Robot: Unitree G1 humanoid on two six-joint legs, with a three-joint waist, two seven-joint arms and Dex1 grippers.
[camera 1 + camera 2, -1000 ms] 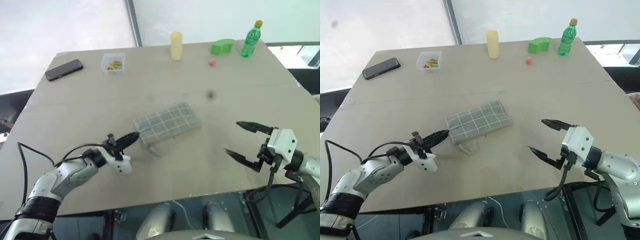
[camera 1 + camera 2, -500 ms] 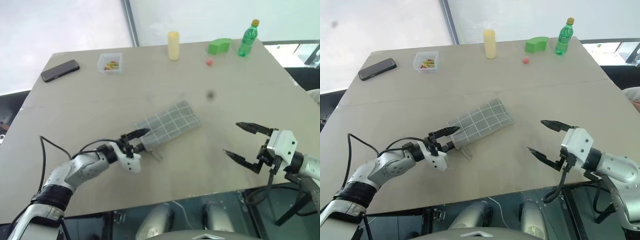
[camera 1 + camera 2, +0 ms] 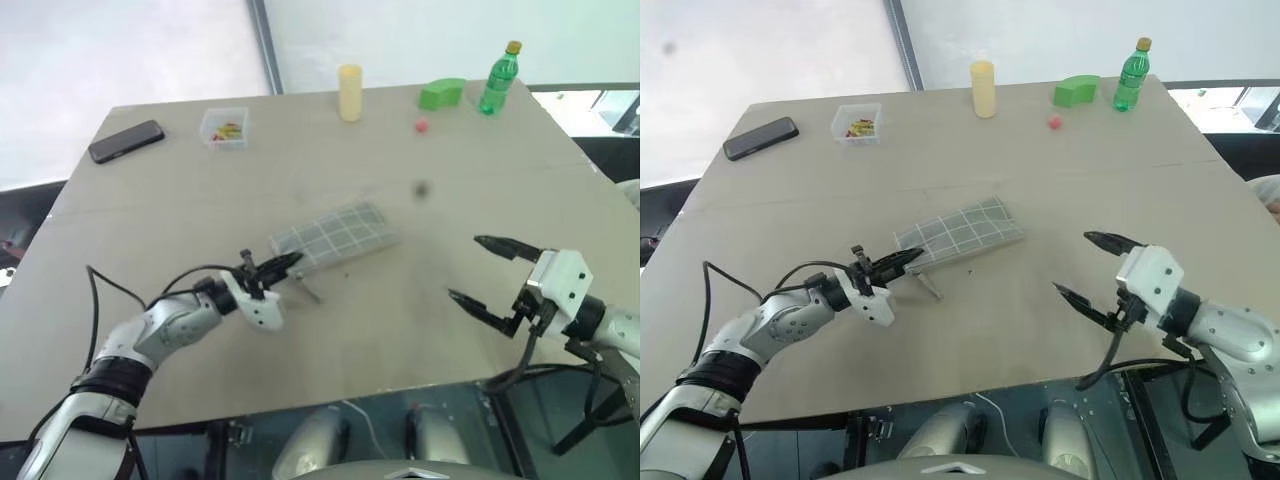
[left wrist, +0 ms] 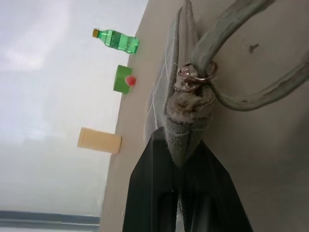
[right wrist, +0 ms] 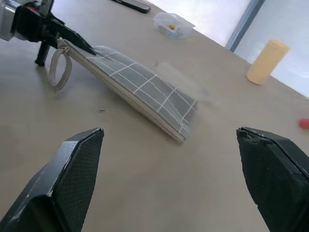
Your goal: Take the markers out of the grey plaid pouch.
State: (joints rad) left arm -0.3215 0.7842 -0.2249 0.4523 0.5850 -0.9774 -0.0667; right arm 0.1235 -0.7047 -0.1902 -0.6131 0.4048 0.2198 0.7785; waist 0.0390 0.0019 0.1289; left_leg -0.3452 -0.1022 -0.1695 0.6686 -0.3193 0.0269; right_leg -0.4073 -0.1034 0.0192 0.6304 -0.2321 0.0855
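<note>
My gripper will pull at the zip's grey strap, and the grey plaid pouch (image 3: 334,234) will gape open along its long edge, since a pale doubled seam (image 5: 126,96) runs there.
The grey plaid pouch (image 3: 332,234) lies in the middle of the table (image 3: 180,215). Its near end is tilted up off the surface and its far end rests on it. My left gripper (image 3: 284,264) is shut on that raised end, and the left wrist view shows the fabric corner (image 4: 185,126) pinched between the black fingers (image 4: 154,193). The cord loop (image 4: 270,87) hangs beside the corner. The markers are hidden. To the right of the pouch and apart from it, my right gripper (image 3: 465,267) is open, with nothing between its fingers (image 5: 72,179).
Along the far edge stand a black phone (image 3: 127,140), a clear box (image 3: 225,127) of coloured bits, a yellow cylinder (image 3: 350,92), a green block (image 3: 443,94), a small red ball (image 3: 422,125) and a green bottle (image 3: 500,78). The table's front edge (image 3: 330,398) runs just below both grippers.
My left gripper opened around the pouch's near end, then shut on it and raised that end. The pouch has turned slightly. The right gripper has stayed in place, open.
</note>
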